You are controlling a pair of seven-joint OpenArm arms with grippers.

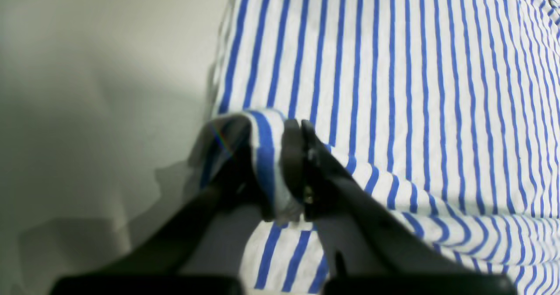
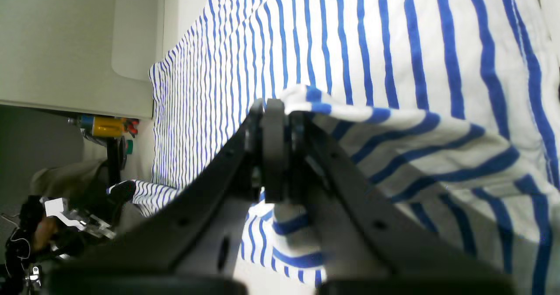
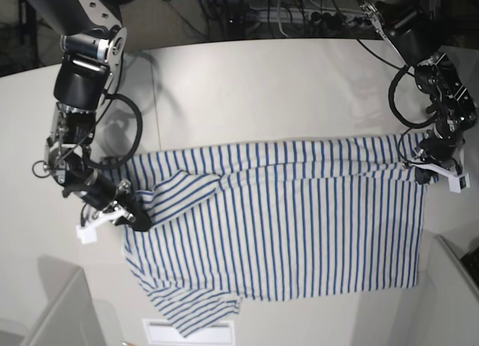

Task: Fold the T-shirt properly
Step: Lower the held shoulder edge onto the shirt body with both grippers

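Note:
The T-shirt's sleeve [image 3: 196, 310] reaches the white slotted piece by the front edge of the table. My left gripper and my right gripper should pull the T-shirt back toward my base [image 3: 262, 84].
The T-shirt [image 3: 299, 234], white with thin blue stripes, lies spread across the white table, one sleeve folded in at the left and another sleeve sticking out at the bottom. My left gripper [image 3: 425, 174] is at the shirt's right upper corner. In the left wrist view this left gripper [image 1: 280, 133] is shut on a raised fold of the T-shirt [image 1: 393, 89] at its edge. My right gripper [image 3: 141, 220] is at the shirt's left edge. The right wrist view shows the right gripper [image 2: 282, 109] shut on a lifted flap of the T-shirt [image 2: 350, 45].
Grey panels stand at the table's front left corner [image 3: 60, 316] and front right corner [image 3: 456, 286]. A white slotted piece [image 3: 187, 331] lies by the front edge. Cables and gear [image 3: 299, 9] sit behind the table. Beyond the table edge is clutter with a yellow object [image 2: 105, 126].

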